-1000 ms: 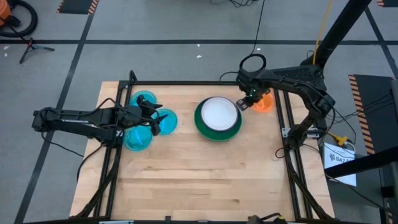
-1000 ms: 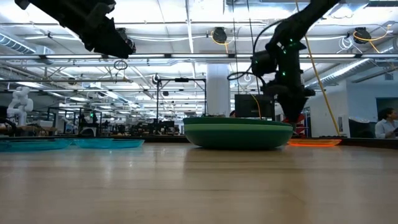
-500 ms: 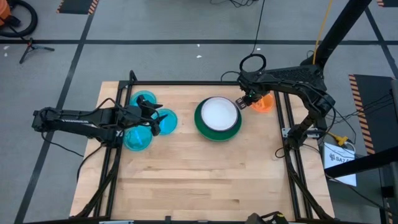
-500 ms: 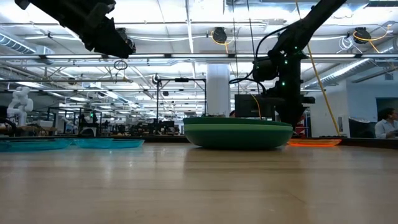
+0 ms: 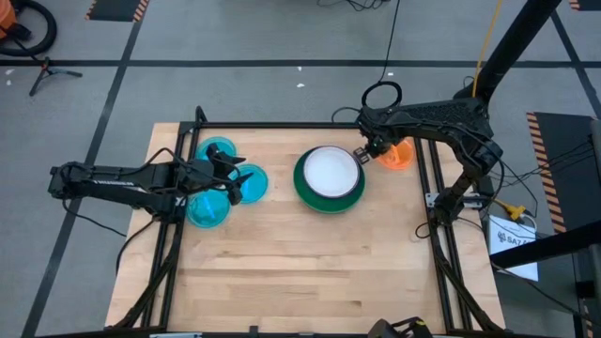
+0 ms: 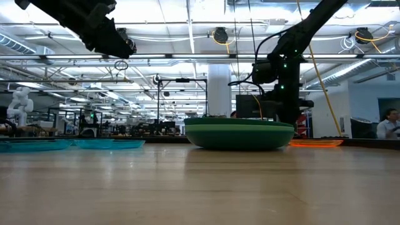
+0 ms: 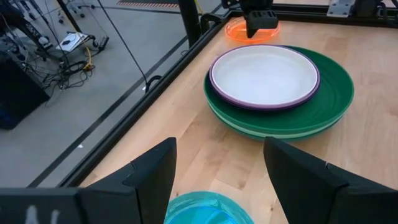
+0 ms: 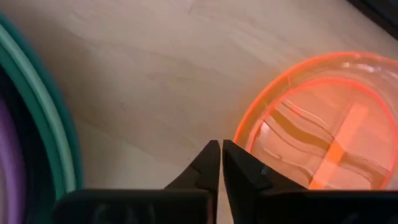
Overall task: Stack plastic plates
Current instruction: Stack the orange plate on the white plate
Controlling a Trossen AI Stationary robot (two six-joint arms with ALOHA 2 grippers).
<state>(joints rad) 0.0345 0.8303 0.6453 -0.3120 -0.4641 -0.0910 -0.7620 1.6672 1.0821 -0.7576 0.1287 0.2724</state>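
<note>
My right gripper should open its fingers around the orange plate's rim [image 8: 229,132] and grip it before lifting toward the stack, since the fingers are now shut beside the orange plate's rim.
A stack of plates [image 5: 329,178] stands mid-table: dark green at the bottom, then light green, purple, and white on top [image 7: 264,74]. A small orange divided plate [image 5: 397,155] lies flat to its right. Three translucent blue plates [image 5: 218,150] [image 5: 250,184] [image 5: 207,209] lie at the left. My right gripper [image 8: 221,146] is shut, pointing down over bare wood between the stack's rim [image 8: 53,124] and the orange plate [image 8: 323,124]. My left gripper [image 7: 217,155] is open and hovers above the blue plates [image 7: 202,208].
The black frame rail [image 5: 310,125] runs along the table's far edge, close behind the right gripper. The near half of the table [image 5: 310,272] is bare wood. In the low view the stack [image 6: 239,134] hides the right gripper's fingertips. A person [image 6: 390,122] sits far off in the room.
My right gripper has moved off the orange plate's edge toward the table's left, and now stands between that plate and the stack. It also turned somewhat on the way. The plates and my left arm have kept still.
</note>
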